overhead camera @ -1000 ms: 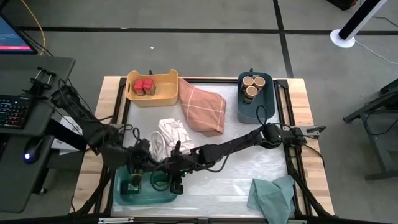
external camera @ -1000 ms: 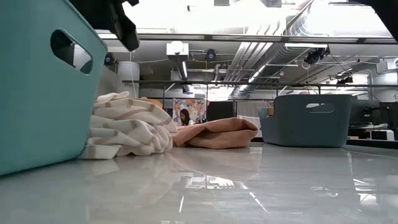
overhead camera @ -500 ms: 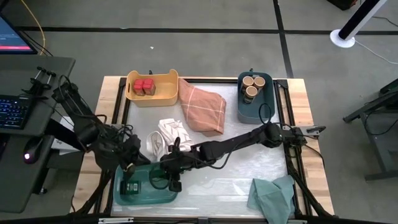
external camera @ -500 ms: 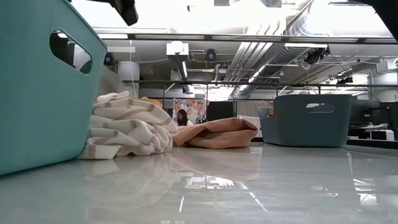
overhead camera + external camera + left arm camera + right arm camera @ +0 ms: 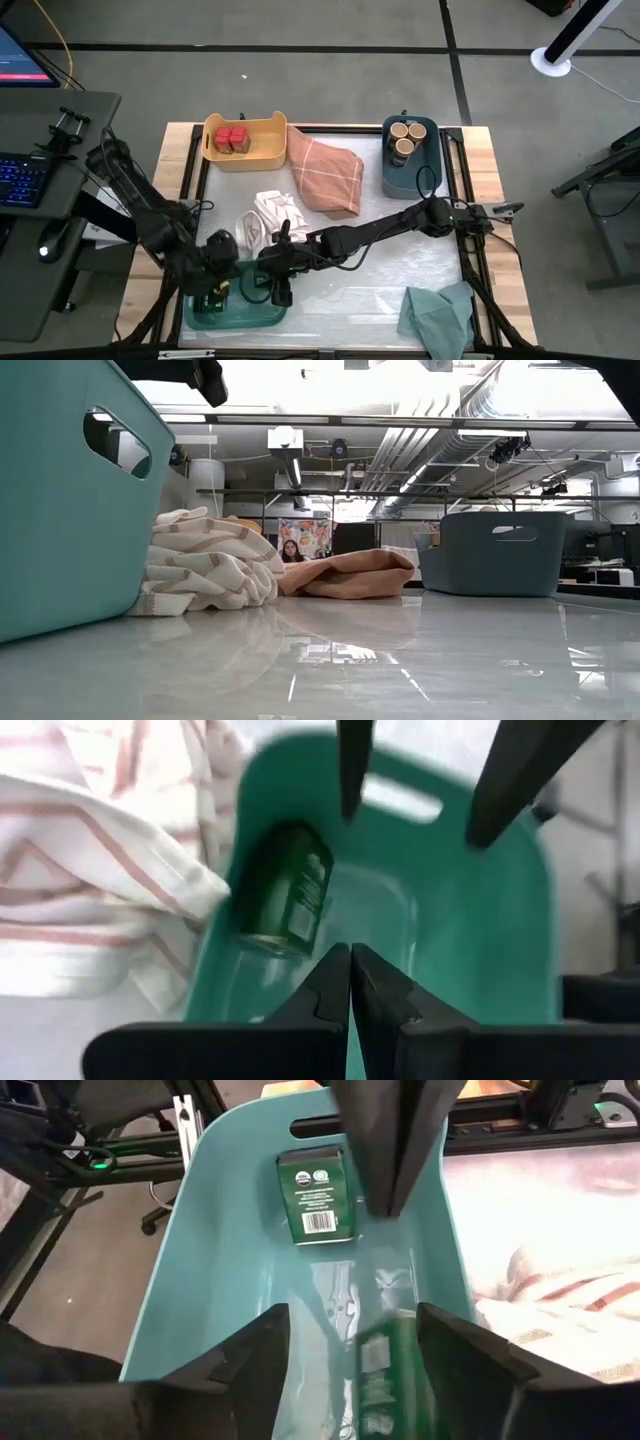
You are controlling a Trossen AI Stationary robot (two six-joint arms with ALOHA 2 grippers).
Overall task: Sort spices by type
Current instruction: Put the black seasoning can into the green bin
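Observation:
My right gripper needs to move back before my left gripper lifts the tin [image 5: 300, 900] upright, because it hangs over the green tin [image 5: 290, 888] in my left gripper's way.
Two green spices lie on the floor of the teal bin [image 5: 250, 318] at the table's near left: a green box [image 5: 318, 1195] and a second green box-shaped tin. My right gripper [image 5: 352, 1320] hangs open over the bin, a finger on either side of one of the green spices, and I see no touch. My left gripper [image 5: 350, 982] is shut and points down into the same bin, holding nothing. Red-topped spices [image 5: 232, 138] sit in the yellow bin [image 5: 262, 152]. Tan-topped jars [image 5: 405, 138] sit in the blue bin [image 5: 410, 175].
A striped cloth [image 5: 275, 212] lies just beyond the teal bin. An orange cloth [image 5: 328, 175] lies at the middle far side and a green cloth [image 5: 440, 312] at the near right corner. Both arms crowd over the teal bin [image 5: 60, 510].
My left gripper has gone down and toward the table's near edge, tipping steeply into the teal bin beside my right gripper.

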